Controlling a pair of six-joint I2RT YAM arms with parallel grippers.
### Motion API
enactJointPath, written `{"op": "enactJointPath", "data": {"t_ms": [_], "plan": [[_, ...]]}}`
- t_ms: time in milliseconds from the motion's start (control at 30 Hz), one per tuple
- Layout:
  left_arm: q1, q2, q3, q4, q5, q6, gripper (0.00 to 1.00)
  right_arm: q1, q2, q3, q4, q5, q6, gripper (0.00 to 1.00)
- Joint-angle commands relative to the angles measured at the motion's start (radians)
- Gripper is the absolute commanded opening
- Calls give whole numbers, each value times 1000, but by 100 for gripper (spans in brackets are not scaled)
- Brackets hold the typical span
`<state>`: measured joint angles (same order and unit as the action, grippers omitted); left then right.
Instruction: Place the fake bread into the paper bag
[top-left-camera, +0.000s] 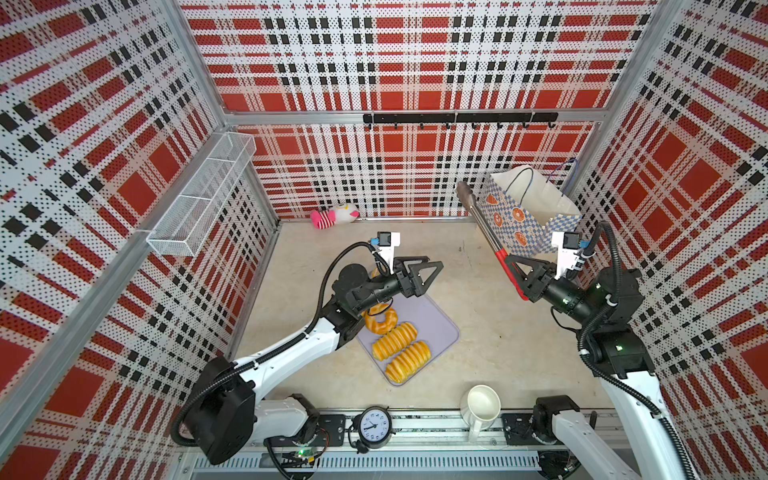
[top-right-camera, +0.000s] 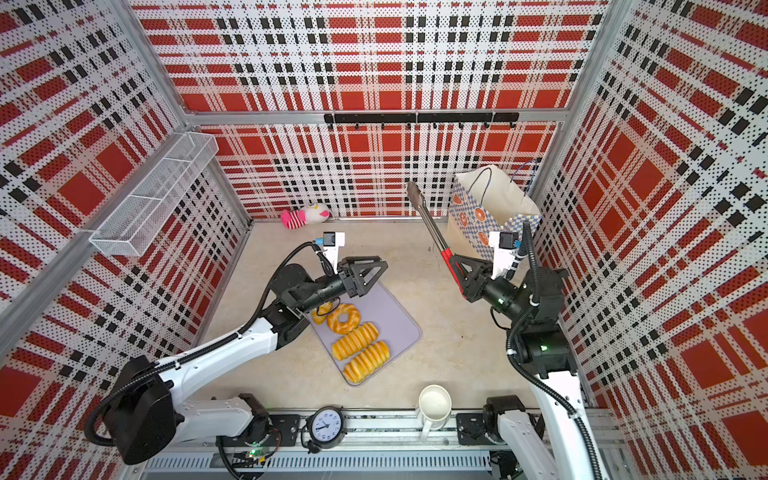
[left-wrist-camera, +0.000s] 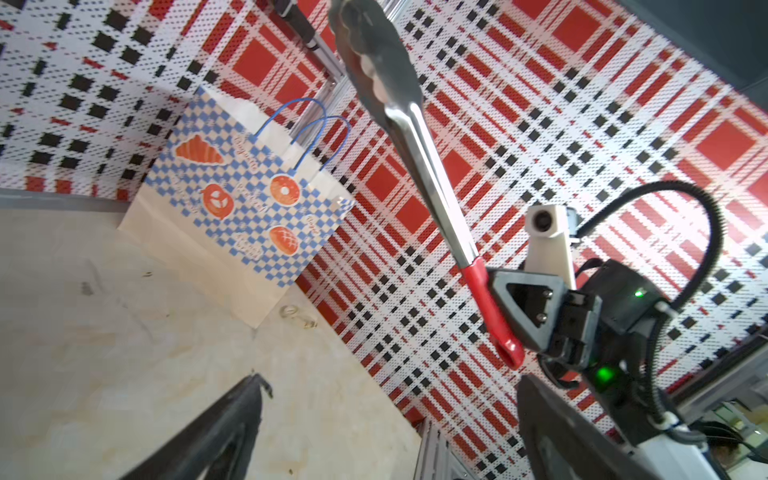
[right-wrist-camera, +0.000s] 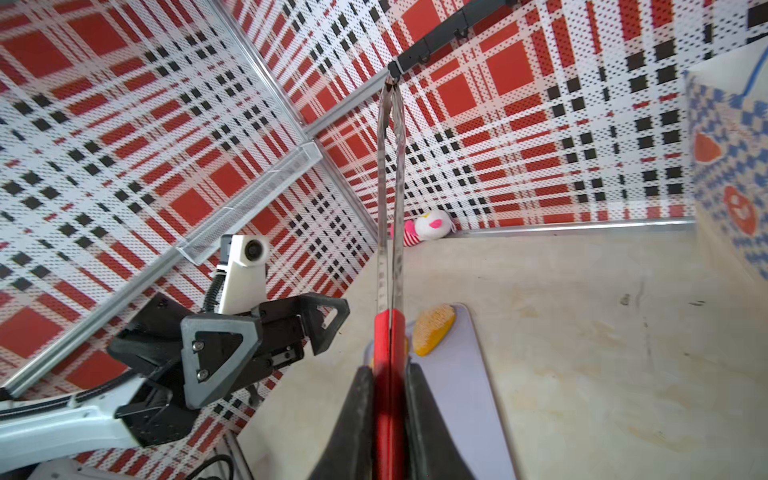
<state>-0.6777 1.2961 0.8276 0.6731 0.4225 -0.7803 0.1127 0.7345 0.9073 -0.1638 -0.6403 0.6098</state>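
My left gripper should hold the metal arms (top-left-camera: 483, 227) while my right gripper grips the red handle again, since the tongs' tips (top-left-camera: 464, 192) point up, away from the bread.
Fake bread lies on a lavender tray (top-left-camera: 434, 322): a ring doughnut (top-left-camera: 380, 321) and two ridged loaves (top-left-camera: 394, 340) (top-left-camera: 408, 361), with another piece (top-right-camera: 322, 312) partly under my left arm. The checked paper bag (top-left-camera: 528, 216) stands open at the back right corner. My left gripper (top-left-camera: 432, 266) hangs open and empty over the tray's far end. My right gripper (top-left-camera: 513, 266) is shut on the red handle of metal tongs (top-left-camera: 482, 224). The tongs' tips are pressed together, hold nothing and point up beside the bag's left face. In the right wrist view one bread piece (right-wrist-camera: 432, 328) shows past the tongs.
A pink-and-white plush toy (top-left-camera: 334, 216) lies at the back wall. A white jug (top-left-camera: 482, 405) and a small clock (top-left-camera: 376, 426) stand at the front edge. A wire basket (top-left-camera: 199, 199) hangs on the left wall and a black hook rail (top-left-camera: 457, 118) on the back wall.
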Motion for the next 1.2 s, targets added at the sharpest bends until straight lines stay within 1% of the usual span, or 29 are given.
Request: {"op": "enactJointPath", "data": {"t_ms": [0,133,267,367,467,600,767,867,1000,1167], "plan": [[-9,40,44,158,30,-70,98,79,-10,-6,228,-20,92,16],[-28,82,94,217,39,-97,96,193,0,-12,262,53,83,16],[-56,98,137,230,27,-96,94,253,17,-15,300,75,92,16],[-66,101,147,250,30,-97,90,273,23,-18,316,90,102,16],[-82,90,148,256,18,-81,88,279,29,-31,346,93,126,15],[-85,83,146,256,-6,-73,87,291,41,-61,420,70,168,15],[-86,107,161,257,-10,-69,83,313,52,-86,459,60,184,15],[-91,119,175,257,-8,-62,75,324,57,-99,481,57,200,15],[-94,128,190,259,-15,-56,58,339,66,-112,514,53,216,15],[-95,139,180,322,-25,-62,44,347,82,-136,583,36,252,15]]}}
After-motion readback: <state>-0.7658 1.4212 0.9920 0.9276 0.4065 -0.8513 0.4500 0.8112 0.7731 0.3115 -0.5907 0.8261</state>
